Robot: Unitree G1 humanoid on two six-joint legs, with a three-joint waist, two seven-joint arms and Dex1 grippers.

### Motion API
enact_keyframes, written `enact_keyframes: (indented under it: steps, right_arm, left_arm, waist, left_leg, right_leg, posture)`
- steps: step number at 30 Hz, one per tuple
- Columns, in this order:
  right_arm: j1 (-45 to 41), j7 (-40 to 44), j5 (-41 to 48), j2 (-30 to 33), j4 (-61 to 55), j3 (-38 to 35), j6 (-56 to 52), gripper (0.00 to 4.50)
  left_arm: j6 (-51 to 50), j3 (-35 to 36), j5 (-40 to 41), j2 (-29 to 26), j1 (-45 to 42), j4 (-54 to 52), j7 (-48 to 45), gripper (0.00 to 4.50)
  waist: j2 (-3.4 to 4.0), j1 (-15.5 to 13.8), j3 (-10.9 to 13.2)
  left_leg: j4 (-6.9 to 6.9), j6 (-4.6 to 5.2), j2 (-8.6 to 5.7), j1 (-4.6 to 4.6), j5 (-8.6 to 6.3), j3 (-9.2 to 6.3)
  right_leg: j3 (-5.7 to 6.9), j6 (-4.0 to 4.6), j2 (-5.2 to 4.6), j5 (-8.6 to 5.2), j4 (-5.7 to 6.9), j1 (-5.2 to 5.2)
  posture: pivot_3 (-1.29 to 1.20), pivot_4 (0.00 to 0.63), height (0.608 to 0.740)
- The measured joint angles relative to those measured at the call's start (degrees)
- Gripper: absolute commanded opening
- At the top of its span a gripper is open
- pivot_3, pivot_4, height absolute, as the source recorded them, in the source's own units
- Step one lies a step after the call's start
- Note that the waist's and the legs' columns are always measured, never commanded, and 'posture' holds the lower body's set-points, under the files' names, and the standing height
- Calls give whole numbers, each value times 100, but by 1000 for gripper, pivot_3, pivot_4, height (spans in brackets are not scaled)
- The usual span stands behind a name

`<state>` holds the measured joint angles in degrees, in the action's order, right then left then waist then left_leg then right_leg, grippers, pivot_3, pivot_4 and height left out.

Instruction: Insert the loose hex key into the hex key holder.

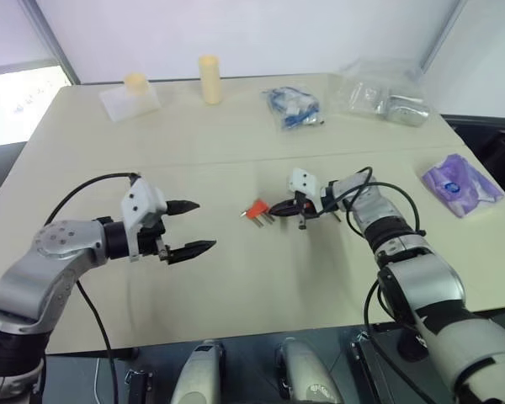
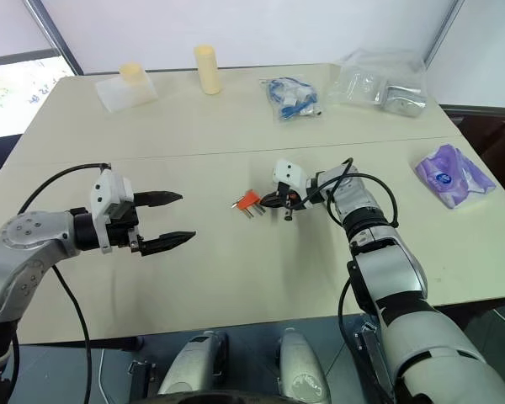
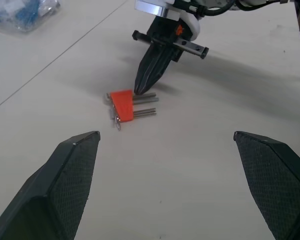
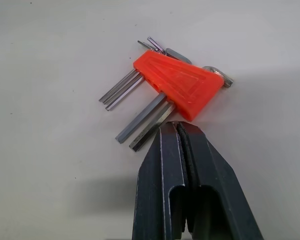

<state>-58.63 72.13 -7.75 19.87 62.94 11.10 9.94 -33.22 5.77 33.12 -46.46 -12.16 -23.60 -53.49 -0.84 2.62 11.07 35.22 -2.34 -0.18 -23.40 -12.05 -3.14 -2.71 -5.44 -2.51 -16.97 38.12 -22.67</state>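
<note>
My right gripper's fingers are closed and empty beside the slanting hex key holder [image 4: 176,80], so I should open them and line them up around its wide end [image 4: 205,100].
The hex key holder [image 4: 182,85] is a small red-orange block lying flat mid-table, with several metal keys sticking out of it; it also appears as the holder [image 1: 255,208]. I cannot tell the loose hex key apart from those keys. My right gripper [image 4: 176,127] is shut, its tips resting at the holder's edge beside the thickest key, with nothing visible between the fingers. My left gripper [image 1: 204,225] hovers open to the left of the holder, pointing toward it, and holds nothing.
A purple-and-white packet [image 1: 460,187] lies at the right edge. Along the far side are a blue bagged item [image 1: 292,108], a clear plastic bag [image 1: 380,95], a pale yellow cylinder [image 1: 209,79] and a second bagged yellow piece [image 1: 133,93].
</note>
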Motion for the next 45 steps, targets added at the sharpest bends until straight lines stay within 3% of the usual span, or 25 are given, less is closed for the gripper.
enact_keyframes:
  steps: [9,19,27,32,35,41,45]
  right_arm:
    - [574,800,283,-120,-1384,199,-959,45]
    - [879,86,370,-645,-1957,311,-1299,45]
    - [1286,352,490,179,-2958,315,-1768,45]
    - [1678,154,644,357,-3732,279,-2283,45]
    - [1960,-287,685,324,-4277,257,-2663,913]
    - [2341,-1296,761,88,-5294,151,-4015,4052]
    - [2581,-1919,908,-51,-5947,8,-4990,4052]
  left_arm:
    - [6,-44,-5,2,-108,3,5,4500]
    - [6,-50,-12,40,-110,4,31,4500]
    - [24,-60,-24,53,-111,5,67,4500]
    - [57,-99,-67,85,-140,25,60,4500]
    - [114,-120,-121,139,-163,86,45,4500]
    - [129,-152,-146,141,-175,192,-20,4500]
    - [148,-141,-168,95,-189,314,-61,4500]
  waist:
    - [0,-3,0]
    - [0,-15,0]
    - [0,-33,0]
    - [0,-8,0]
    - [0,-18,0]
    - [0,-23,0]
    - [-1,-29,0]
  left_leg:
    - [0,0,0,0,0,-1]
    - [1,0,-1,-2,0,-2]
    - [2,0,-3,-4,0,-2]
    - [-3,0,3,-3,0,-3]
    - [1,0,1,-4,0,-2]
    - [1,0,0,-5,0,-3]
    - [1,0,0,-5,0,-4]
  right_leg:
    - [0,0,0,0,1,-1]
    - [0,0,-2,0,1,-2]
    - [2,-1,-4,0,0,-1]
    - [1,0,2,0,1,-5]
    - [1,0,-1,0,1,-4]
    - [1,0,-2,0,1,-4]
    - [1,0,-3,0,0,-3]
  posture:
    - [0,150,740]
    - [0,150,740]
    - [0,150,740]
    - [0,150,740]
    - [0,150,740]
    - [0,150,740]
    - [0,150,740]
